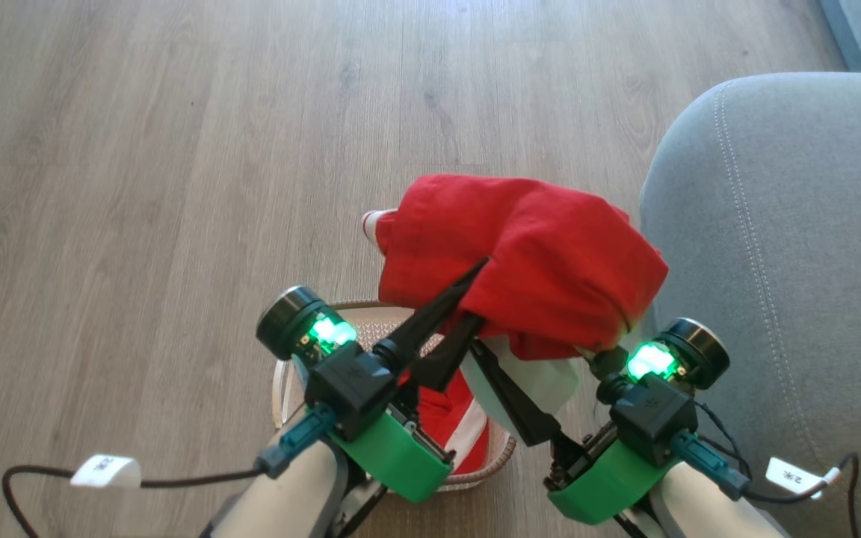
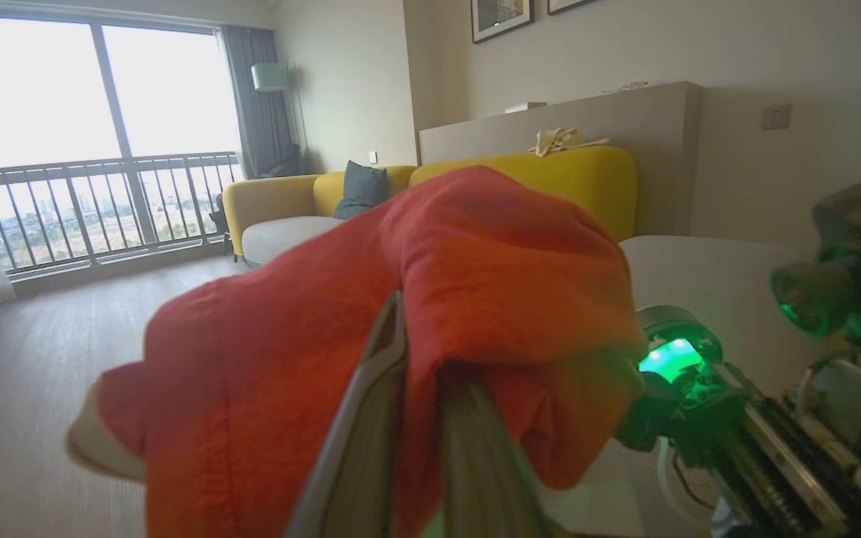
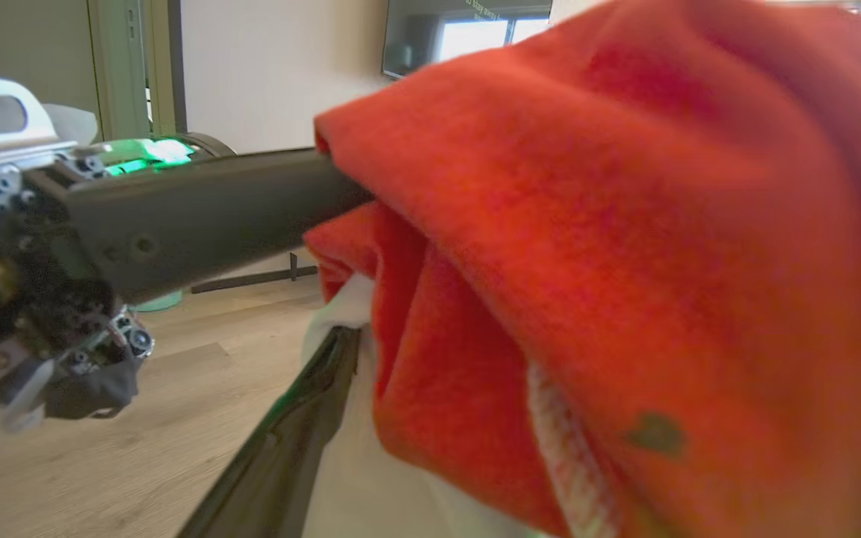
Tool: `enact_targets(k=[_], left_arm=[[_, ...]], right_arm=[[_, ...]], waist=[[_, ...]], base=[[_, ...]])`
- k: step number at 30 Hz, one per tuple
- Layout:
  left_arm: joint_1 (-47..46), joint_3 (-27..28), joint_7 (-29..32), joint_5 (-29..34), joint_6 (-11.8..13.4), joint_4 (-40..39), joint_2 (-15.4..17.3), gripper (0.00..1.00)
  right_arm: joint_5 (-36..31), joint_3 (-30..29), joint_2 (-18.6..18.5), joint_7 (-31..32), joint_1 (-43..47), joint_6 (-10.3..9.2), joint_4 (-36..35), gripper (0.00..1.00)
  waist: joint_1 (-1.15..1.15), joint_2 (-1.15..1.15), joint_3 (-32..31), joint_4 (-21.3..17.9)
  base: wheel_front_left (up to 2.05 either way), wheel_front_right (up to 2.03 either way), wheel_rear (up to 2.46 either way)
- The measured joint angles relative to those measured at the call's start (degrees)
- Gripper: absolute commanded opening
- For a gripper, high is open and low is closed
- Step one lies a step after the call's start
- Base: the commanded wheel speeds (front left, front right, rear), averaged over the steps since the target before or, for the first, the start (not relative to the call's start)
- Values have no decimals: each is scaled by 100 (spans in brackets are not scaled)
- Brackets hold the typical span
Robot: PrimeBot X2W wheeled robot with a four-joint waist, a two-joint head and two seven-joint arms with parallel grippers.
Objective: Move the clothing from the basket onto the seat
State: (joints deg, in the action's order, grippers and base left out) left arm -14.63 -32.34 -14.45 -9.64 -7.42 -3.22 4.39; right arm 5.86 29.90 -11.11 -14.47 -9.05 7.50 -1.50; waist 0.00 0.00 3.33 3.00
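The clothing (image 1: pixel 513 246) will stay bunched over my right gripper with its loose end drooping when I carry it, because the red cloth folds limply (image 1: pixel 611 305) there.
A red piece of the clothing (image 1: pixel 528 246) hangs above the basket (image 1: pixel 282 388), bunched, with white fabric (image 1: pixel 542 381) below it. My left gripper (image 1: pixel 475 293) is shut on its near edge; the left wrist view shows the clothing (image 2: pixel 415 299) draped over those fingers (image 2: pixel 371 418). My right gripper (image 1: pixel 528 336) stands open just right of it. One finger (image 1: pixel 509 400) lies over the white fabric and the other is hidden by red cloth. The clothing (image 3: pixel 625 224) hangs over that gripper. More red and white clothing (image 1: pixel 457 430) lies in the basket. The grey seat (image 1: pixel 789 224) is on the right.
Wooden floor (image 1: pixel 176 149) spreads to the left and ahead of the basket. Cables with white tags (image 1: pixel 105 471) trail from both wrists. A yellow sofa (image 2: pixel 550 172) and a balcony window (image 2: pixel 94 149) stand far off.
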Motion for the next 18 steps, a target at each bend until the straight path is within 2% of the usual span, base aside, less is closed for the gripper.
enact_targets(k=[5,6,7,8,18], left_arm=[[-1,-118,0,-1,0,22,15,0],[-1,-119,0,-1,0,32,16,0],[-1,-121,0,-1,0,37,16,0],[-1,-122,0,-1,0,41,16,0],[7,-92,0,-1,0,70,14,0]], right_arm=[[1,11,41,0,1,0,19,100],[1,4,58,0,1,0,25,49],[1,2,71,0,2,0,29,11],[1,-7,90,0,3,0,33,0],[26,-227,192,0,30,0,-2,0]], waist=[[0,0,-62,0],[0,0,-75,-1],[0,0,-87,-1],[0,0,-99,-2],[0,0,-154,-24]], base=[[0,0,0],[0,0,0],[0,0,0],[0,0,0],[0,0,0]])
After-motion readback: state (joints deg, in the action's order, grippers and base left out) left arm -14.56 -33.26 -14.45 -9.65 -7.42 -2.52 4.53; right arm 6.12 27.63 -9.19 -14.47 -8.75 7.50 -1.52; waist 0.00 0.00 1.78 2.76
